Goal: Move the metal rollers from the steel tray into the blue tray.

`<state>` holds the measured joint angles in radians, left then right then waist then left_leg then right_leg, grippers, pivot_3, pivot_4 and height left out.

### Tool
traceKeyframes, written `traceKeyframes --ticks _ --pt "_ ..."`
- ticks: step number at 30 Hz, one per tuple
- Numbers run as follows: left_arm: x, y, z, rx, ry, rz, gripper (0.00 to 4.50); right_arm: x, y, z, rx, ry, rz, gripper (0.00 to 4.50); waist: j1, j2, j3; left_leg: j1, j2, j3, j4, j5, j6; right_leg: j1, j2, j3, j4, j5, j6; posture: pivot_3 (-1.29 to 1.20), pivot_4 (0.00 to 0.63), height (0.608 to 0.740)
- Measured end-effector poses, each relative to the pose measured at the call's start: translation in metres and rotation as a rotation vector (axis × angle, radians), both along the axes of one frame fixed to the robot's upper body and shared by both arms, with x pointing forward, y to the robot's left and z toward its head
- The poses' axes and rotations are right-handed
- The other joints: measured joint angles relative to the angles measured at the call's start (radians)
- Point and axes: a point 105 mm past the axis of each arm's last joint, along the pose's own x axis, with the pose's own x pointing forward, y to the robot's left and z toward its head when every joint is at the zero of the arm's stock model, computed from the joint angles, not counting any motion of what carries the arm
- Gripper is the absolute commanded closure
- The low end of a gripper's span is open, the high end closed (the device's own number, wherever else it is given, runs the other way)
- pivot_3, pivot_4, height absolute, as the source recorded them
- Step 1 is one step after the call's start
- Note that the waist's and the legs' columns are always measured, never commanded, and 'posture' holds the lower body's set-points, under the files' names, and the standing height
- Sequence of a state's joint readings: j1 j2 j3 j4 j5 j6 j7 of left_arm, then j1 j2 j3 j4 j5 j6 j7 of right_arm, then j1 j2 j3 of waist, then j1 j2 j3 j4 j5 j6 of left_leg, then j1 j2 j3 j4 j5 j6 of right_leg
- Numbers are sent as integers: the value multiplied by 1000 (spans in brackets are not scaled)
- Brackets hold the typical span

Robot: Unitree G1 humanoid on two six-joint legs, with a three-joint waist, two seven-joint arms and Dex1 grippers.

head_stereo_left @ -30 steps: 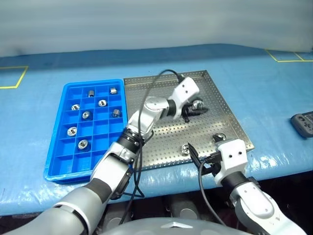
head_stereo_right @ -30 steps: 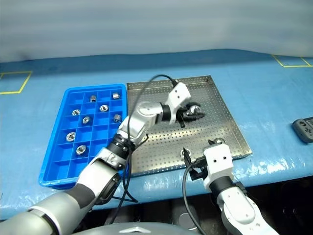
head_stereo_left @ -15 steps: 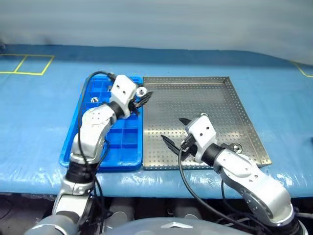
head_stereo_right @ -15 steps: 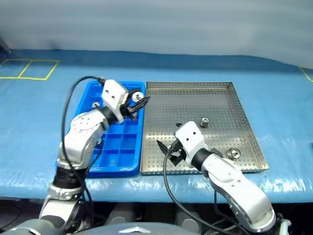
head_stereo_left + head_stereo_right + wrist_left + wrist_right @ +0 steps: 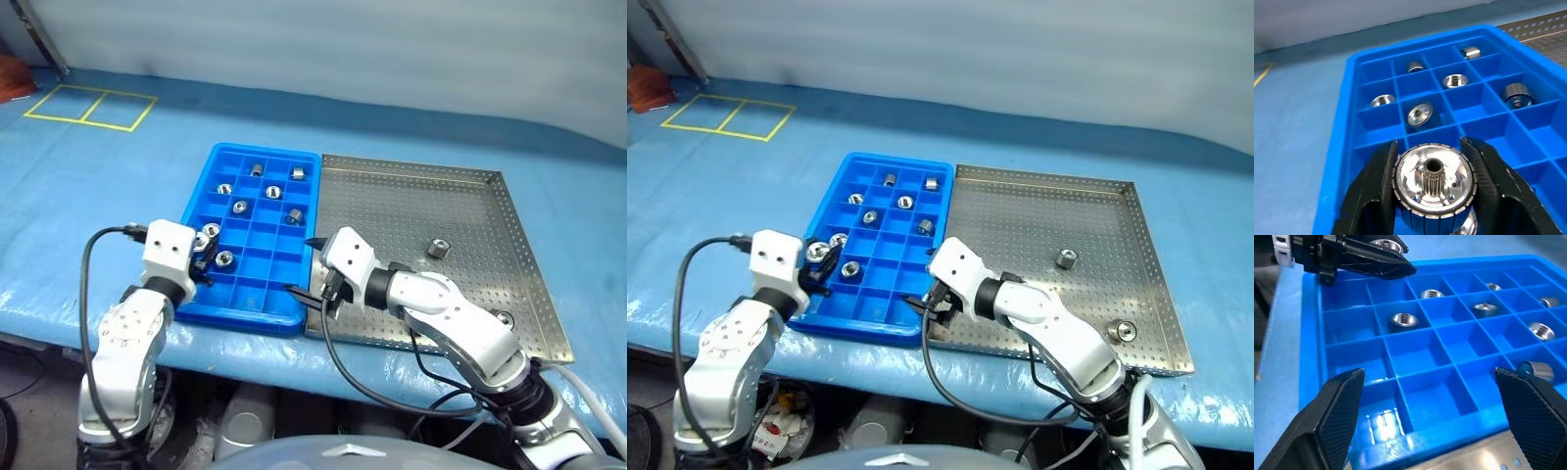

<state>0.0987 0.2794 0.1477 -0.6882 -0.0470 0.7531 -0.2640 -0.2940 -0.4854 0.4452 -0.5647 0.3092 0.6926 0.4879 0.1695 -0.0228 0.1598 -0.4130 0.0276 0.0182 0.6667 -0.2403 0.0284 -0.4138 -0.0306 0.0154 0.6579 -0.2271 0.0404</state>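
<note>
The roller in my left gripper is close to a filled cell (image 5: 211, 230), so next I pull back and lower this roller into the empty near corner cell (image 5: 1348, 296).
The blue tray (image 5: 297, 317) lies left of the steel tray (image 5: 392, 201), edge to edge. Several metal rollers (image 5: 239, 207) sit in its compartments. Two more rollers (image 5: 437, 249) (image 5: 506, 318) lie on the steel tray's right half. My left gripper (image 5: 203, 255) hangs over the blue tray's near left cells, shut on a roller (image 5: 1432, 178) with a toothed centre hole. My right gripper (image 5: 304, 266) is open and holds nothing. It hovers over the seam between the two trays, near the front; its fingers (image 5: 1339, 416) straddle the blue tray's near cells.
The trays rest on a table under a blue cover (image 5: 118, 186), whose front edge runs just below them. Yellow tape squares (image 5: 90, 106) mark the cover at far left. A reddish object (image 5: 10, 78) sits at the far left corner.
The camera swung left. My left gripper carried its roller off the steel tray and across to the blue tray's near left cells. My right gripper shifted left to the seam, still open.
</note>
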Motion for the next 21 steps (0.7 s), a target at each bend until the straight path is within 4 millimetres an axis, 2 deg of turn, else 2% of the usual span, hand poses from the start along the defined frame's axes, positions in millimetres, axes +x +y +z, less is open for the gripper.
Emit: traceKeyframes --ticks 4,11,17,21 --pt "-9 7 -8 3 31 43 2783 -2 6 -2 8 10 34 0 42 0 0 0 0 0 0 0 0 0 0 -1 0 -1 0 476 150 740" --pt "-10 6 -11 -5 46 48 2783 -3 13 -3 21 15 54 0 109 0 0 -1 0 1 0 0 -1 -2 -1 -2 0 -3 1 455 150 740" --pt "-4 -9 -6 -40 26 -10 2783 -3 11 -6 19 17 25 0 153 0 0 -3 0 1 -1 -1 -2 -3 -1 -3 -1 -3 1 433 150 740" --pt "-1 -16 -5 -51 29 -41 2783 -2 7 -4 35 16 -7 0 165 0 0 -3 0 2 -1 -1 -2 -4 -1 -3 -1 -3 1 404 150 740"
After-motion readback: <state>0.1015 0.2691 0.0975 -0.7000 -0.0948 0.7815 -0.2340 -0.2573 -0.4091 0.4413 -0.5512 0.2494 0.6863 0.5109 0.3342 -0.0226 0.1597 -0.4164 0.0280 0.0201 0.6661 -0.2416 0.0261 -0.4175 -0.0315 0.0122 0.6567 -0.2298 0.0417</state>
